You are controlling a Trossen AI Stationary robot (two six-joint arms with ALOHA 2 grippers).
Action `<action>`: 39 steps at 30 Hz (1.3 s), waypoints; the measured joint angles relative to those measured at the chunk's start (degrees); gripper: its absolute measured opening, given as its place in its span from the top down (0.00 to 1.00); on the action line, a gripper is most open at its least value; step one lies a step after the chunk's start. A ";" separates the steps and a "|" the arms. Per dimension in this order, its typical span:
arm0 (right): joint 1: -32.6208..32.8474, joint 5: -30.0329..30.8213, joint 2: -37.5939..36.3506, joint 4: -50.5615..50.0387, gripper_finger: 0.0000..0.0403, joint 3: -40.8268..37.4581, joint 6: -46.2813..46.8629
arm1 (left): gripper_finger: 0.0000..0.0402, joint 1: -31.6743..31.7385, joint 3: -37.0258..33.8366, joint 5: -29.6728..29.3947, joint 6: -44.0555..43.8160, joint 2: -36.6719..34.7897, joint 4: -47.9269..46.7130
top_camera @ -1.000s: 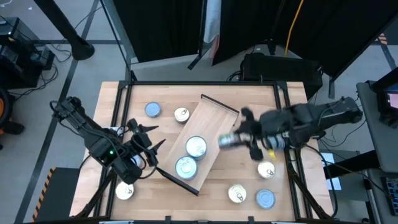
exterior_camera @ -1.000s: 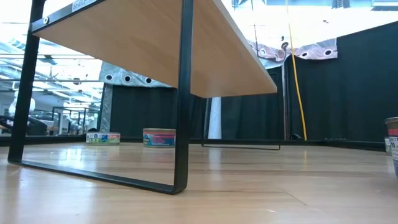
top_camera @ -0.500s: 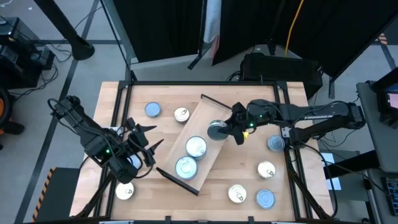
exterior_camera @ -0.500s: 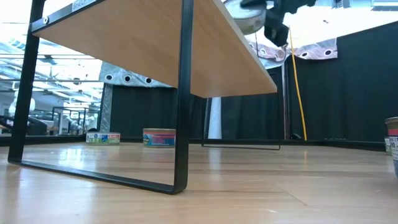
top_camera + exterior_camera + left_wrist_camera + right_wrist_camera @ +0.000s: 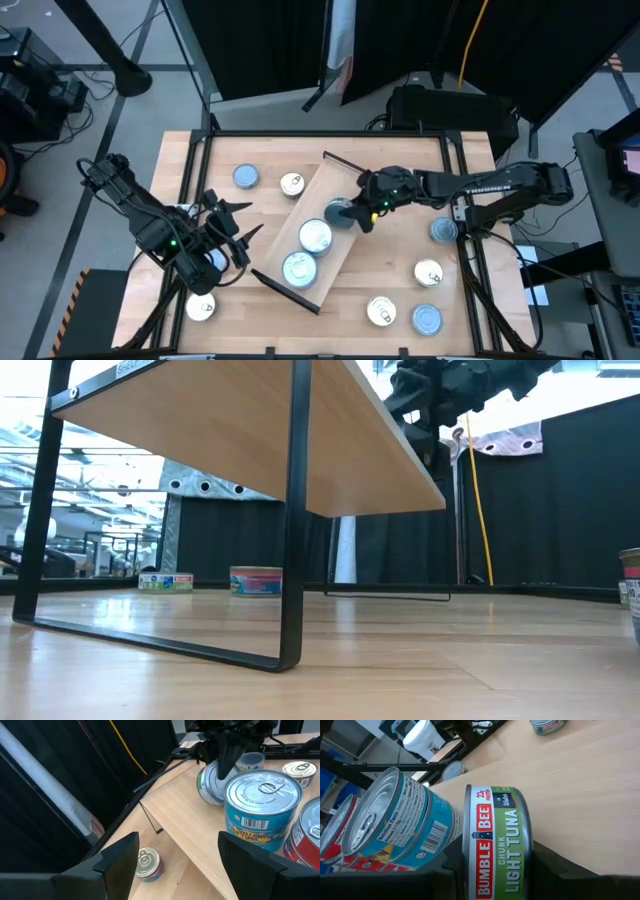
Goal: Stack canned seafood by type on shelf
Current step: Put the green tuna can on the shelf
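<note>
My right gripper is holding the green-labelled tin (image 5: 497, 840) on edge, so I should open the gripper to lay the tin flat. Then I should push the tin toward the blue-labelled stack (image 5: 315, 236) with closed fingers.
The shelf (image 5: 345, 180) is a light board lying slantwise in the middle of the table. My right gripper (image 5: 345, 213) is low over its middle, shut on a green-labelled tuna tin (image 5: 500, 840). Beside that tin a stack of blue-labelled tins (image 5: 262, 810) stands on the board, and a further stack (image 5: 298, 268) stands nearer its low end. My left gripper (image 5: 232, 235) hangs open off the shelf's left side with nothing between its fingers (image 5: 120, 860). My right gripper pinches the tuna tin between its two fingers, one on each flat face (image 5: 210, 782), with the label wall (image 5: 505, 865) showing between them. The fingers come slanting down from the table's right. The tin is held tilted, one flat face largely up.
Loose tins lie on the tabletop around the shelf: two far left (image 5: 245, 177) (image 5: 292, 184), several at the right and near right (image 5: 443, 230) (image 5: 428, 272) (image 5: 381, 311) (image 5: 428, 320), and one near left (image 5: 201, 306). Dark rails (image 5: 355, 168) close the shelf's short ends.
My right gripper has carried the tuna tin from over the table's right part toward the left and down to the middle of the shelf, rolling its wrist so that the tin turns from on edge toward lying flat beside the blue stack.
</note>
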 joint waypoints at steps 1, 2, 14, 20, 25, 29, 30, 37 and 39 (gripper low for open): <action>0.01 0.24 0.45 0.32 0.67 0.02 -0.08 | 0.33 0.00 0.00 0.01 0.00 0.00 0.03; 0.04 1.05 0.80 0.64 0.65 0.07 -0.23 | 0.33 0.00 0.00 0.05 0.00 0.00 0.00; 0.13 4.68 0.71 1.42 0.22 0.24 -6.56 | 0.33 0.00 0.00 0.22 -0.07 0.00 -0.02; 0.12 7.77 0.70 -0.21 0.14 0.24 -12.15 | 0.33 0.00 0.00 0.22 -0.16 0.00 0.01; -0.15 7.76 0.70 0.27 0.13 0.24 -14.64 | 0.33 0.00 0.00 0.22 -1.45 0.00 -0.04; -0.11 9.64 -0.75 0.69 0.13 0.24 -17.47 | 0.33 0.00 0.00 0.22 -1.49 0.00 -0.06; -0.11 10.80 -1.44 0.68 0.13 0.29 -18.93 | 0.33 0.00 0.00 0.22 -1.49 0.00 -0.06; -0.12 19.63 -6.81 -10.18 0.26 0.33 -23.94 | 0.33 0.05 -0.04 -0.49 -1.49 0.00 -0.37; 0.45 19.54 -6.91 -12.16 0.34 0.33 -23.54 | 0.33 0.46 -0.04 -0.69 -1.49 0.01 -0.36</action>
